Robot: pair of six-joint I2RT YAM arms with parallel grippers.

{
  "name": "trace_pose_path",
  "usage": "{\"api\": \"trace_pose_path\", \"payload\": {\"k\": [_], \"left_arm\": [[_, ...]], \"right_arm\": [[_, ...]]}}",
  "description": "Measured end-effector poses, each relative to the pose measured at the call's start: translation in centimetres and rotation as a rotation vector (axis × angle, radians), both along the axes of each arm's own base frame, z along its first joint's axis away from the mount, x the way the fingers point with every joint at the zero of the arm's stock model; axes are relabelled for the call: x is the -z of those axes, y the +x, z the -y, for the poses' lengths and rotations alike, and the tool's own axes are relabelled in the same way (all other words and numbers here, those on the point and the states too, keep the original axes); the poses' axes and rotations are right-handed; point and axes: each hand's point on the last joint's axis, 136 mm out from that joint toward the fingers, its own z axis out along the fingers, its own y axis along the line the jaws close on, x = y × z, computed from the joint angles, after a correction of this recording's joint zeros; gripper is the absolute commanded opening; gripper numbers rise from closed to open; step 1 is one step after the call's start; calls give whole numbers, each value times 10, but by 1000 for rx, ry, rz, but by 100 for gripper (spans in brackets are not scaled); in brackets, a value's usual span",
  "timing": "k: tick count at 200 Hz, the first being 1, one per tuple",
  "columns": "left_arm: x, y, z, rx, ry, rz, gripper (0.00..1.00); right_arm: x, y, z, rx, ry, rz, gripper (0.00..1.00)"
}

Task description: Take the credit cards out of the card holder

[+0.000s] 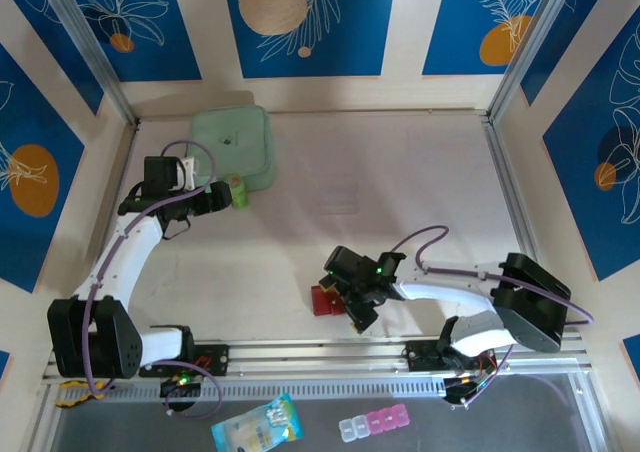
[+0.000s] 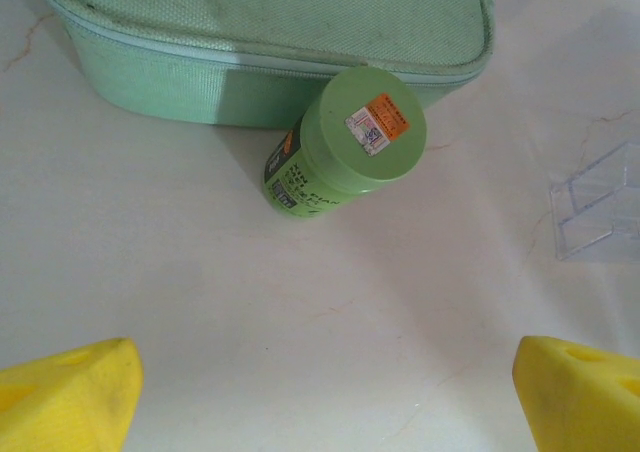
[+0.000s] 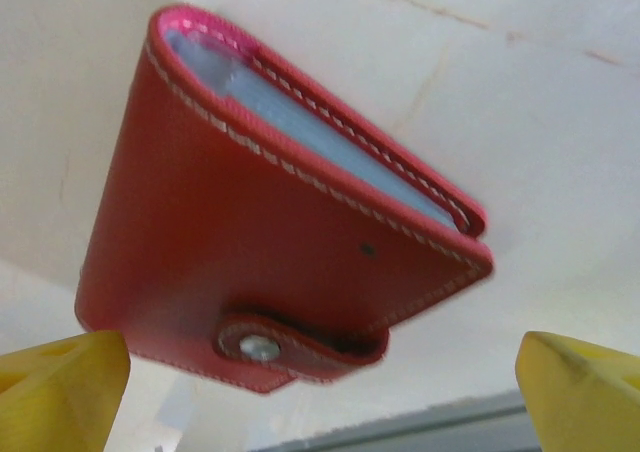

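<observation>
The card holder (image 1: 324, 302) lies at an angle to my right gripper near the metal rail, so I should first line up straight from the holder's far edge (image 1: 322, 288) and pull it inward.
The card holder (image 1: 322, 300) is a small dark red wallet lying near the table's front edge. In the right wrist view the card holder (image 3: 270, 252) is folded closed, its snap tab (image 3: 290, 344) is fastened, and pale grey sleeves show along its edge. The credit cards are hidden. My right gripper (image 1: 356, 312) (image 3: 322, 402) is open just beside the holder, its yellow fingertips (image 3: 65, 387) wide apart and not touching it. My left gripper (image 1: 226, 196) (image 2: 325, 402) is open at the far left with nothing between its fingers.
A green bottle (image 1: 238, 191) (image 2: 345, 147) stands upright in front of a mint-green pouch (image 1: 232, 144) (image 2: 270, 32) just ahead of the left gripper. A clear plastic piece (image 2: 600, 207) sits to its right. A metal rail (image 1: 320, 352) runs along the front; a pill box (image 1: 373, 424) and a blue packet (image 1: 256, 424) lie beyond it.
</observation>
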Motion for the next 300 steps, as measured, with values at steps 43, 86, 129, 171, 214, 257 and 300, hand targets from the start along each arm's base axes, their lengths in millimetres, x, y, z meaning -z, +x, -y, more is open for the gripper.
{"api": "trace_pose_path", "payload": {"k": [43, 86, 129, 171, 214, 257, 300], "left_arm": [[0, 0, 1, 3, 0, 3, 95], [-5, -2, 9, 23, -3, 14, 95], [-5, -12, 39, 93, -37, -6, 91], [5, -32, 80, 171, -100, -75, 90], [27, -56, 86, 169, -108, -166, 94], [7, -49, 72, 171, -64, -152, 94], [10, -37, 59, 176, -12, -140, 94]], "right_arm": [[-2, 37, -1, 9, -1, 40, 100], [-13, 92, -13, -82, 78, 138, 95], [-25, 111, -31, -272, 142, 208, 91], [-41, 95, -30, -458, 86, 219, 82], [-51, 64, -39, -604, -60, 168, 95], [-35, 52, -50, -659, -212, 100, 95], [-1, 48, -46, -675, -285, 22, 93]]}}
